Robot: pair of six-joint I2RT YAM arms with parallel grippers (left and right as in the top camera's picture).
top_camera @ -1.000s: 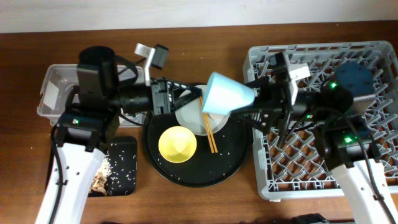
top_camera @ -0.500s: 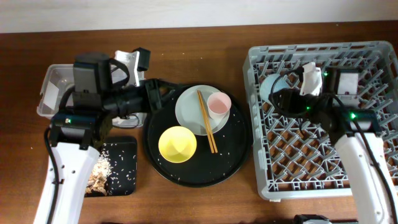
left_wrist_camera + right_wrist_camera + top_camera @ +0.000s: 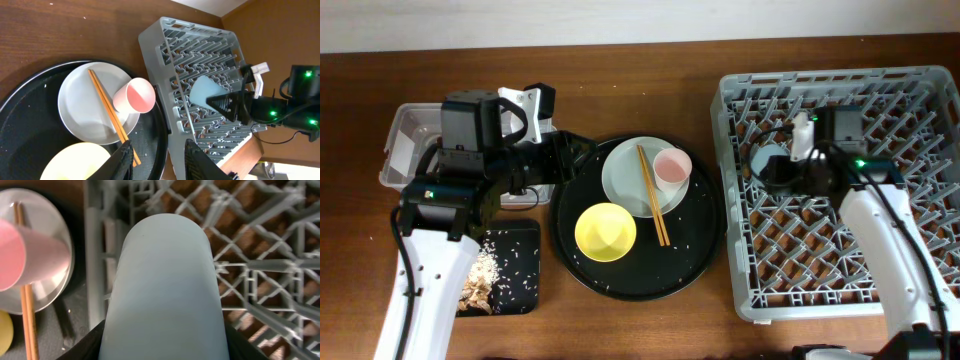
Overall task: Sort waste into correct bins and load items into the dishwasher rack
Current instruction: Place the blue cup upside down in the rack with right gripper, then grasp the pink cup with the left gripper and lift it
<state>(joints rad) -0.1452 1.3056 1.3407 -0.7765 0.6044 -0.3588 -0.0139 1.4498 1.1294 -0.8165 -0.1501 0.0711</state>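
Note:
I should pick the pale pink cup (image 3: 671, 169) up off the plate with my left gripper and pass it to my right gripper, because the rack (image 3: 810, 252) is far from my left gripper.
My right gripper (image 3: 782, 168) is shut on the light blue cup (image 3: 767, 165), which lies tipped sideways over the left back part of the grey dishwasher rack (image 3: 840, 290). In the right wrist view the cup (image 3: 165, 280) fills the space between my fingers (image 3: 82, 347). My left gripper (image 3: 160, 145) hangs open and empty over the round tray's left rim. On the white plate (image 3: 625, 185) lie the pale pink cup (image 3: 672, 167) and the wooden chopsticks (image 3: 653, 200). The yellow bowl (image 3: 606, 230) sits in front of the plate. Tan scraps and rice (image 3: 485, 275) lie in the small black tray (image 3: 525, 235).
A large round black tray (image 3: 695, 250) carries the plate and bowl, with rice grains scattered on it. The clear tub (image 3: 405, 135) stands at the back left, partly under my left arm. The rack's upright pegs (image 3: 260, 280) surround the cup.
My right arm has carried the light blue cup from above the round tray to the rack's left back part. My left arm has drawn back to the left, off the plate.

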